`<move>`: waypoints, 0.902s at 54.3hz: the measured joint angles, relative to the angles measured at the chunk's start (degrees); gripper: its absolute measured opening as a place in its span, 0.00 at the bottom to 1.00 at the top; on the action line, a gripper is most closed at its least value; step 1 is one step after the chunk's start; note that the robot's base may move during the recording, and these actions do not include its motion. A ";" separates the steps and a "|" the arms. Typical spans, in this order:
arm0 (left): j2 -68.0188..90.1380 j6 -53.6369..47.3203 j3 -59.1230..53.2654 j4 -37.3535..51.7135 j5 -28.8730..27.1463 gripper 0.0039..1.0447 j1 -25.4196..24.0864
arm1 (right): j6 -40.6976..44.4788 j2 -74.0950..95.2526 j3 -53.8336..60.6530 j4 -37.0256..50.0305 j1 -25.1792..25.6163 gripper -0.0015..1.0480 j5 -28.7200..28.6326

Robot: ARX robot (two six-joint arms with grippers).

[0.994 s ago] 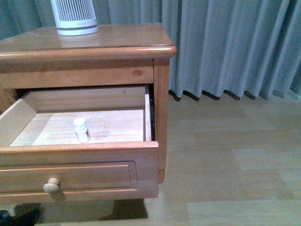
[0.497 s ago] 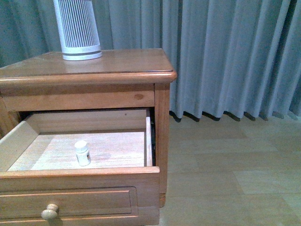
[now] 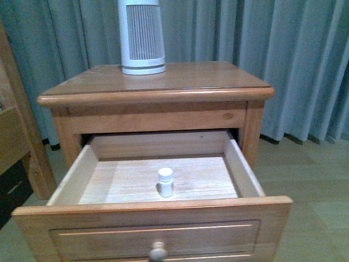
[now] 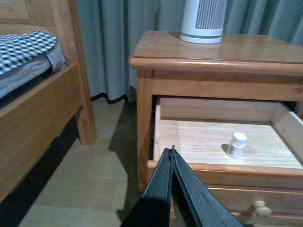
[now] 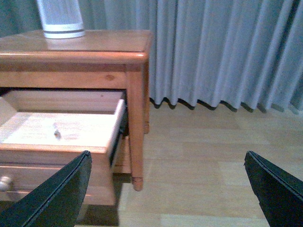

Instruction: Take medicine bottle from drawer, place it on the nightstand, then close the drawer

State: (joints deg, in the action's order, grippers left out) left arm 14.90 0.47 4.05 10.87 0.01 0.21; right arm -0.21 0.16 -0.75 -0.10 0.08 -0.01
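The front of the open drawer [image 3: 155,232] should uncover a lower drawer when I push the open drawer shut, because wood shows [image 5: 123,162] behind it next to the nightstand's leg.
The medicine bottle [image 3: 165,182] stands upright on the pale floor of the open drawer [image 3: 152,210], near its middle. The drawer is pulled far out of the nightstand [image 3: 158,90]; its round knob [image 3: 158,252] shows at the bottom edge. Neither gripper shows in the front view. In the left wrist view my left gripper [image 4: 172,150] is shut and empty, in front of the drawer's front rail, apart from the bottle [image 4: 236,144]. In the right wrist view my right gripper [image 5: 168,163] is wide open and empty over the floor beside the nightstand [image 5: 135,61]; the bottle [image 5: 57,132] looks washed out.
A white ribbed tower appliance [image 3: 141,35] stands at the back of the nightstand top. A wooden bed frame [image 4: 42,109] with checked bedding is to the left. Grey curtains [image 3: 294,60] hang behind. Pale wood floor [image 5: 208,161] lies to the right.
The front view has swung left and risen: the nightstand and open drawer now sit centred instead of at the left. The bottle stands in the same spot in the drawer.
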 joint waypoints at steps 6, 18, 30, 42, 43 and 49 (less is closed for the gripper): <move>-1.42 -0.02 -0.66 -0.85 0.00 0.02 0.00 | 0.02 -0.02 0.00 -0.02 0.00 0.93 -0.04; -5.40 -0.02 -1.66 -3.63 -0.15 0.02 0.00 | 0.02 -0.02 0.00 0.00 0.00 0.93 -0.42; -14.43 -0.07 -3.52 -10.80 0.04 0.02 -0.02 | -9.01 14.12 -7.17 -5.20 3.67 0.93 -17.44; -14.53 -0.04 -3.52 -10.86 -0.02 0.02 0.00 | -10.05 50.01 -32.09 14.21 -2.47 0.93 -16.39; -14.53 -0.07 -3.52 -10.86 -0.02 0.02 0.00 | -9.27 54.34 -35.21 15.30 -3.15 0.93 -15.96; -14.53 -0.04 -3.52 -10.86 -0.02 0.02 0.00 | -4.44 71.36 -45.27 18.10 -5.31 0.93 -11.82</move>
State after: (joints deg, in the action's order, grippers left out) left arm 0.36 0.43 0.54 0.01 -0.01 0.21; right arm -4.64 71.53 -46.02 18.00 -5.23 -11.84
